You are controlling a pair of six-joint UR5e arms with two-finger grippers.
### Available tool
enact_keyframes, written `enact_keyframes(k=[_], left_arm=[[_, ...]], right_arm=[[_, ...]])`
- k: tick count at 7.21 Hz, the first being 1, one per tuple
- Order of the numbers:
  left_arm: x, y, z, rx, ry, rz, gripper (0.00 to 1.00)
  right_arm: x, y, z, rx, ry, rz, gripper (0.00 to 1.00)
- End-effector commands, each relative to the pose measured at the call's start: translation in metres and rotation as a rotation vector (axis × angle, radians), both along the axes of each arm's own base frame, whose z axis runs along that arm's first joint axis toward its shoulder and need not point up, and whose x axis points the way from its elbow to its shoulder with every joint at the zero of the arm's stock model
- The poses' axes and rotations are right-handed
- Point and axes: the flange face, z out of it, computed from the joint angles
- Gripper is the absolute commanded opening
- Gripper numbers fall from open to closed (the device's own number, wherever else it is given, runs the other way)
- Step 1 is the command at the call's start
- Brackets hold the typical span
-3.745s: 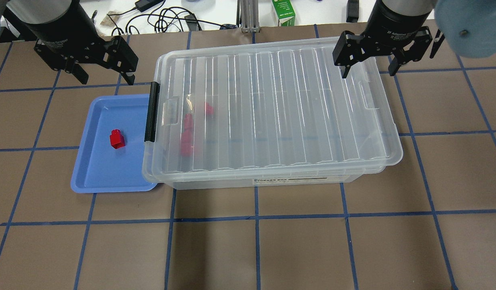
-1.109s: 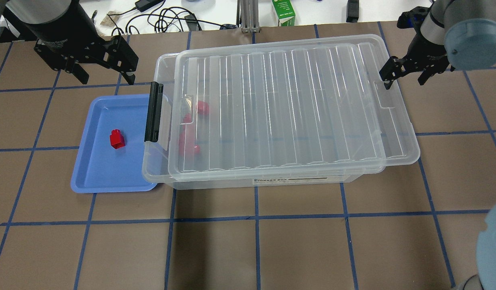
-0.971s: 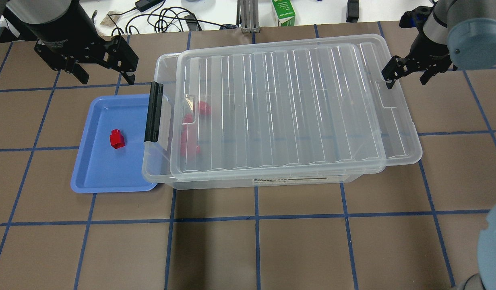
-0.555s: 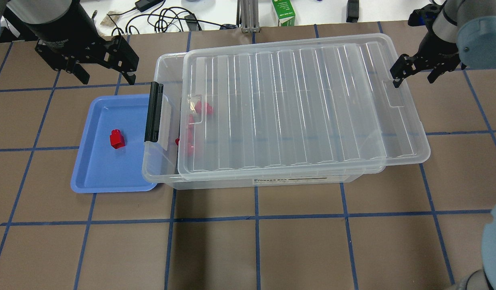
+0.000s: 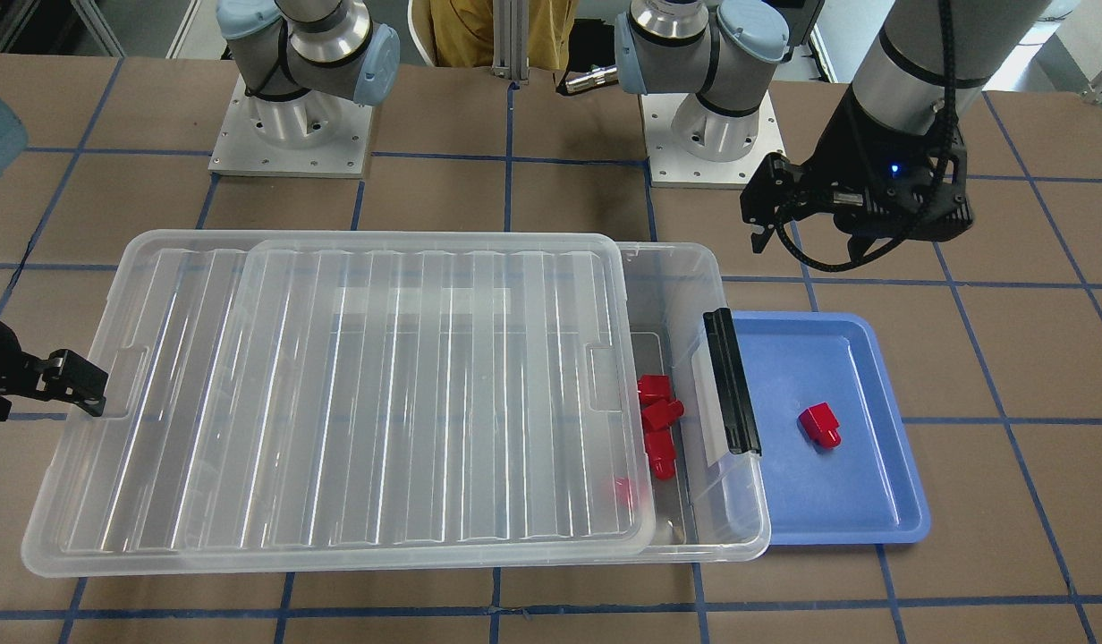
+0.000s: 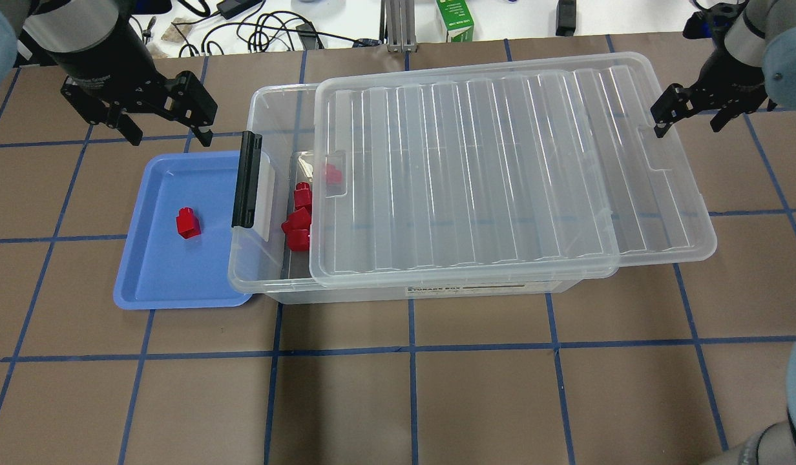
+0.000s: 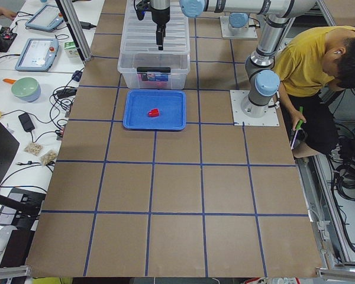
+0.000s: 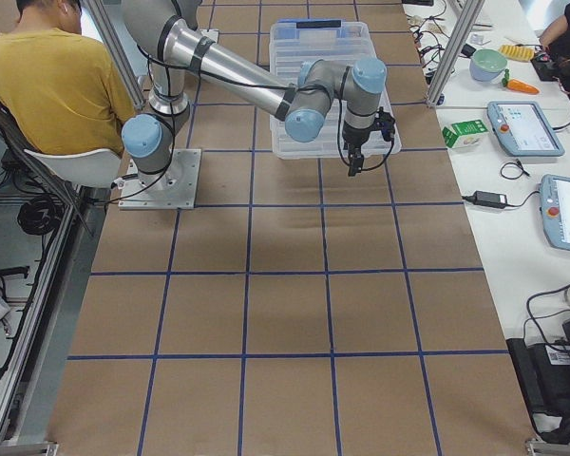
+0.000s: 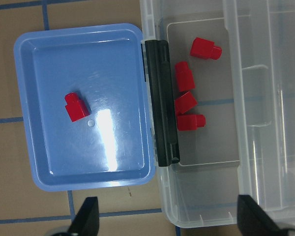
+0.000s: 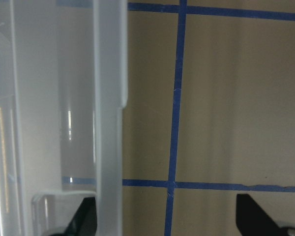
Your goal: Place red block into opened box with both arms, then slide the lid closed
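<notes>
My gripper will drop the tray's red block [image 5: 820, 425]. Red blocks [image 5: 659, 423] crowd the box's side with the black latch bar, so the block I drop should tumble off them toward the lid.
One red block [image 6: 188, 223] [image 5: 820, 426] [image 9: 76, 106] lies alone in the blue tray [image 6: 159, 274]. The clear box [image 6: 346, 294] stands right of the tray, its black latch bar [image 6: 245, 179] at the near end. The ribbed lid [image 6: 501, 168] [image 5: 381, 402] sits shifted right, uncovering the latch end, where several red blocks [image 6: 299, 216] lie. My left gripper [image 6: 168, 129] [image 5: 810, 246] hangs open behind the tray, holding nothing. My right gripper [image 6: 689, 123] is open, with one finger [image 6: 661, 123] against the lid's notched right edge.
A green carton [image 6: 454, 19] and cables [image 6: 262, 29] sit on the white bench behind the table. A person in a yellow shirt [image 7: 307, 59] sits beside the robot bases. The lid overhangs the box's right end.
The lid has slid to the right with my right gripper at its edge, uncovering the red blocks at the latch end. My left gripper has barely shifted.
</notes>
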Motion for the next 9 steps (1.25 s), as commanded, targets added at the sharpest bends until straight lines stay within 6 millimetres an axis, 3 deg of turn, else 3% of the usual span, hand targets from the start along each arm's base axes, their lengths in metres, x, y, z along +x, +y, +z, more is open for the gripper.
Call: enact_keyframes(k=[1, 3, 5, 7, 9], left_arm=[[0.097, -0.011, -0.065, 0.072, 0.027, 0.171, 1.0], [0.119, -0.018, -0.139, 0.023, 0.029, 0.176, 1.0], [0.151, -0.027, -0.199, 0.023, 0.074, 0.23, 1.0], [0.156, -0.037, -0.24, 0.051, 0.147, 0.269, 1.0], [0.152, -0.036, -0.267, 0.068, 0.149, 0.267, 1.0]], right_arm=[[-0.025, 0.004, 0.0, -0.002, 0.001, -0.035, 1.0], [-0.038, 0.006, 0.001, -0.01, 0.004, -0.052, 1.0], [-0.051, 0.008, 0.002, -0.014, 0.006, -0.073, 1.0], [-0.054, 0.009, 0.002, -0.013, 0.011, -0.077, 1.0], [-0.069, 0.013, 0.001, -0.011, 0.007, -0.102, 1.0]])
